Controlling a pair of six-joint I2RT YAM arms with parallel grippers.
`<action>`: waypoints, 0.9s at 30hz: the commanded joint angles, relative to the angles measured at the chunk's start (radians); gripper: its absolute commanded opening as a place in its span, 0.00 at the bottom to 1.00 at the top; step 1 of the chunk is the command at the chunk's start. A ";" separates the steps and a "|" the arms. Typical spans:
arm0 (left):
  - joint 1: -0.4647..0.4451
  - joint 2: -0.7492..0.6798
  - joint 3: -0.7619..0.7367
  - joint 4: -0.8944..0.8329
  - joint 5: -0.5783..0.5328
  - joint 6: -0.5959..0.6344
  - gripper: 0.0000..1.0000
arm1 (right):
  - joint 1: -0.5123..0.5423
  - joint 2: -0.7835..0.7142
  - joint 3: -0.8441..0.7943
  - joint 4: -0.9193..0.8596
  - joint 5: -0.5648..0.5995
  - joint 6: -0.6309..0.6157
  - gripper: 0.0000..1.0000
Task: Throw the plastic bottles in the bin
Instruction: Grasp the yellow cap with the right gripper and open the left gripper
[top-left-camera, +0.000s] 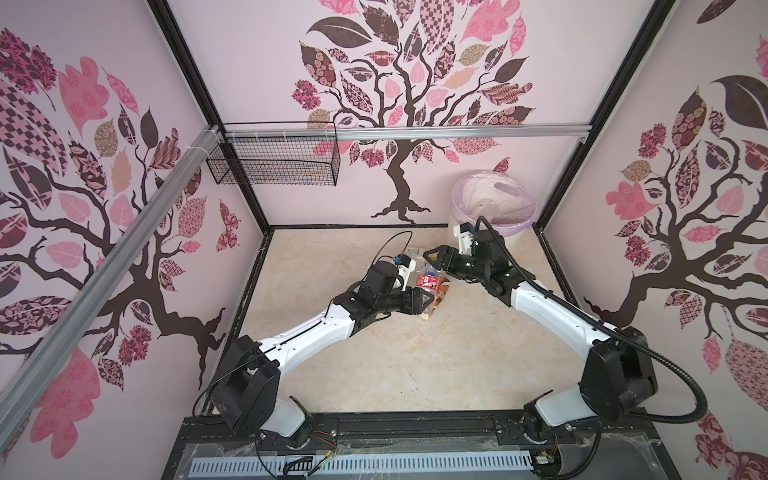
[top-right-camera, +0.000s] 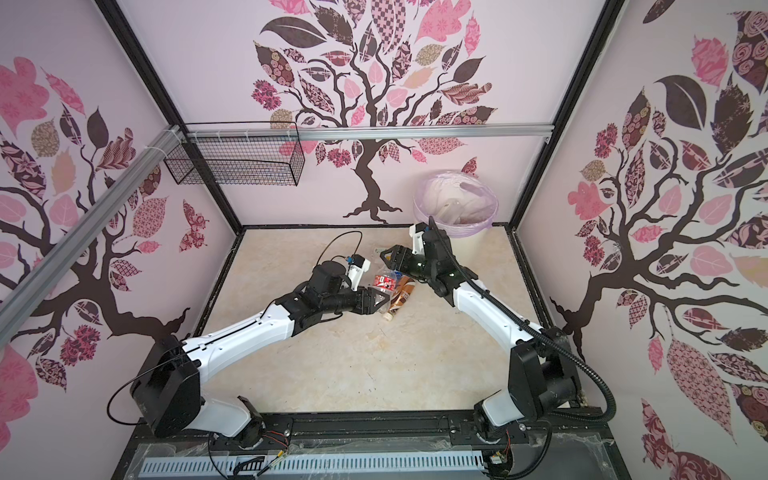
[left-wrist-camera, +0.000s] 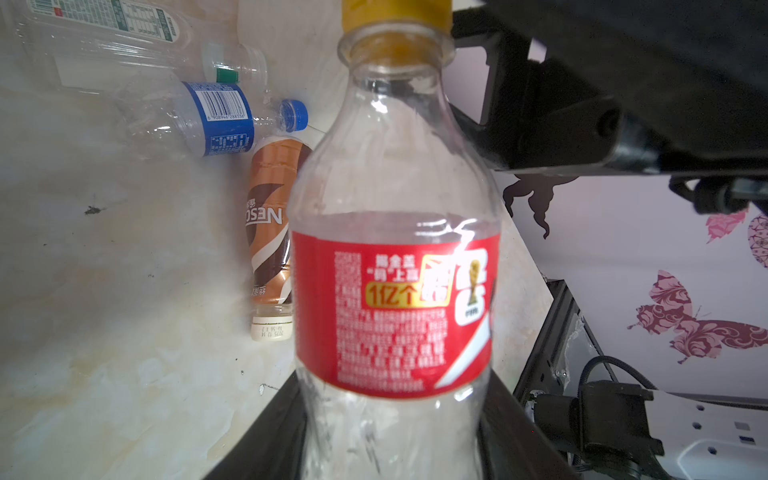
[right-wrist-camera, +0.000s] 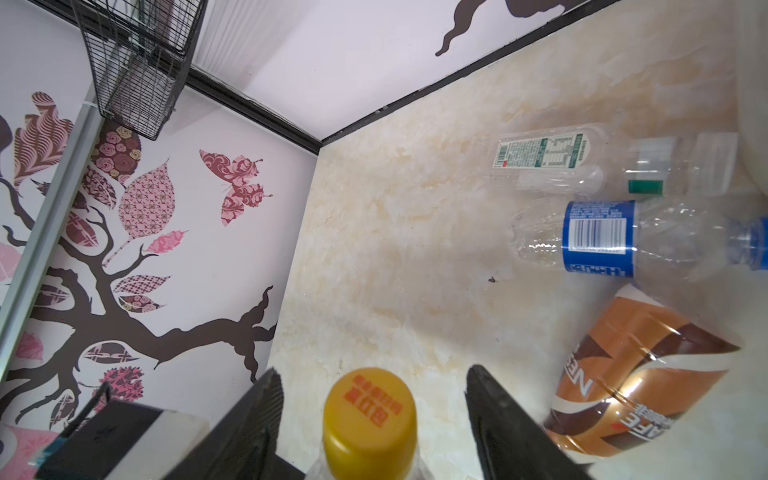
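The bin (top-left-camera: 494, 201) is past my right gripper and far from my left gripper, which is holding the red-labelled bottle. So next my right gripper takes the bottle's yellow cap (right-wrist-camera: 370, 420).
My left gripper (left-wrist-camera: 390, 436) is shut on the lower body of a clear plastic bottle with a red label (left-wrist-camera: 395, 291) and a yellow cap (right-wrist-camera: 370, 419). My right gripper (right-wrist-camera: 374, 399) is open, its jaws on either side of that cap with a gap on each side. In both top views the two grippers meet mid-table around this bottle (top-left-camera: 428, 282) (top-right-camera: 384, 282). Beside it on the table lie a brown-labelled bottle (right-wrist-camera: 636, 382), a blue-labelled bottle (right-wrist-camera: 623, 239) and a clear bottle with a green-printed label (right-wrist-camera: 582, 158). The bin (top-left-camera: 457, 195) (top-right-camera: 492, 203) stands in the far right corner, behind the right arm.
A black wire mesh basket (top-left-camera: 274, 162) hangs from the rail on the back wall at the left. Patterned walls enclose the table on three sides. The brown-labelled bottle (top-left-camera: 442, 291) lies on the table, well below the left gripper (top-left-camera: 428, 303).
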 joint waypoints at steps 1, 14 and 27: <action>-0.003 -0.031 -0.026 0.001 -0.015 0.022 0.58 | 0.009 0.030 0.038 0.013 -0.011 0.004 0.65; -0.004 -0.031 -0.021 -0.009 -0.032 0.013 0.62 | 0.017 0.021 0.022 0.009 0.006 -0.006 0.33; -0.002 -0.061 0.020 -0.068 -0.088 0.026 0.79 | 0.017 -0.013 0.078 -0.056 0.047 -0.057 0.21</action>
